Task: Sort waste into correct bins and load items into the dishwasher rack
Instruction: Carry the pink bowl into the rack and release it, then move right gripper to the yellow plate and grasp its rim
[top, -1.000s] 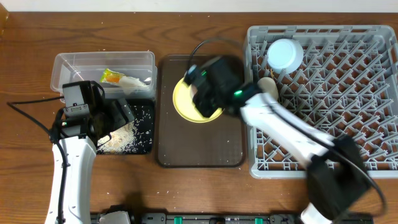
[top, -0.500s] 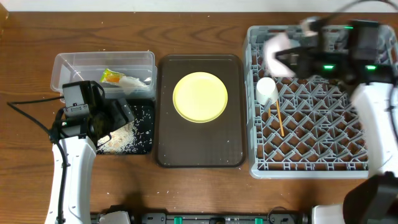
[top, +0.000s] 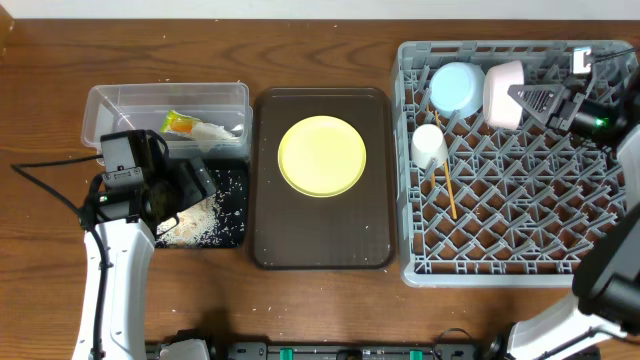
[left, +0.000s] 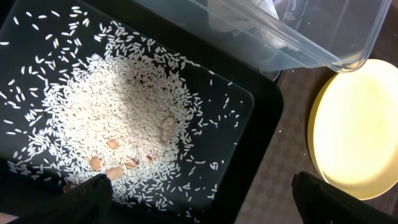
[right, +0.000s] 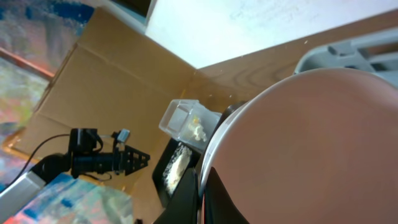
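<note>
My right gripper continues to lower the pale pink bowl (top: 503, 95), which is on its side over the rack's free pegs (top: 517, 137) next to the light blue bowl, and lets go of it there.
My right gripper (top: 533, 100) is shut on the rim of the pale pink bowl (top: 503, 95) and holds it on its side over the back of the grey dishwasher rack (top: 520, 245), next to the light blue bowl (top: 457, 88). The pink bowl fills the right wrist view (right: 311, 137), with the fingers (right: 205, 190) pinching its rim. A white cup (top: 430, 146) and a chopstick (top: 447, 190) lie in the rack. The yellow plate (top: 322, 156) sits on the brown tray. My left gripper (top: 198, 188) is open and empty over the black tray (top: 232, 228) of rice (left: 118, 118).
The clear tub (top: 120, 100) at back left holds the snack wrapper (top: 180, 123) and the white wrapper (top: 215, 132). The brown serving tray (top: 320, 240) lies between the bins and the rack. The tub's corner (left: 323, 43) and the plate (left: 354, 124) show in the left wrist view.
My right arm has swung from the brown tray to the back right of the rack, carrying the pink bowl. The yellow plate is now uncovered. The left arm has not moved.
</note>
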